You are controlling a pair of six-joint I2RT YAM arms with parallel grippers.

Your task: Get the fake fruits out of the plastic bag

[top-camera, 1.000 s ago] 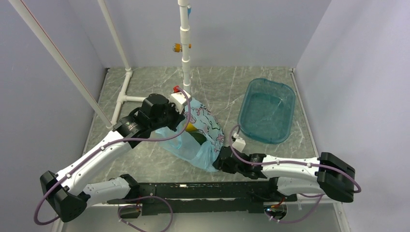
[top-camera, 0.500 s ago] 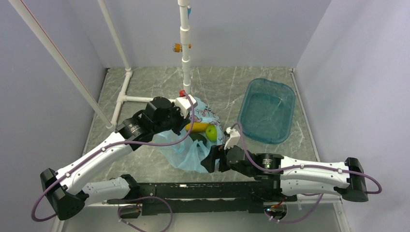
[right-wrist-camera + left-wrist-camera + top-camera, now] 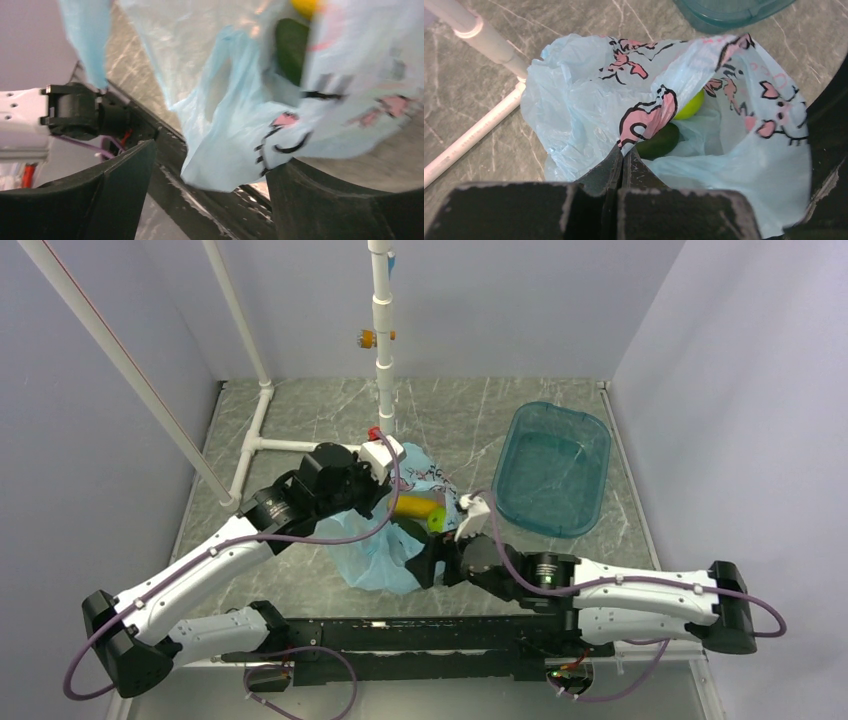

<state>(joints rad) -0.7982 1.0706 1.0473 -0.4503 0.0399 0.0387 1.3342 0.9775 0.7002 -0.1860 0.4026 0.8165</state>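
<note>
I can see that the bag's lower corner [image 3: 217, 167] hangs loose and the bag's near fold crowds the dark green fruit. My right gripper should pull that fold [image 3: 237, 60] wide before it reaches in.
The light blue plastic bag [image 3: 380, 555] with its pink and black print lies crumpled mid-table, its mouth facing the near edge. My left gripper [image 3: 624, 152] is shut on a fold of the bag [image 3: 574, 110] at its upper edge. Three fake fruits show at the mouth: a yellow elongated one [image 3: 413, 505], a bright green apple [image 3: 437, 520] and a dark green oval one [image 3: 408, 533]. In the left wrist view I see the apple [image 3: 691, 107] and the dark green fruit [image 3: 659, 142]. My right gripper [image 3: 215, 175] is open, with the bag's lower corner [image 3: 235, 145] hanging loose between its fingers.
A rigid teal tub [image 3: 552, 468] stands at the back right, close to the bag. A white pipe frame [image 3: 385, 350] rises behind the bag, with a horizontal pipe [image 3: 280, 443] on the table at the left. The black rail [image 3: 420, 635] runs along the near edge.
My right gripper opened off the bag's corner and rose. The bag sagged lower, and the bright green fruit and more of the yellow one came into view at its mouth.
</note>
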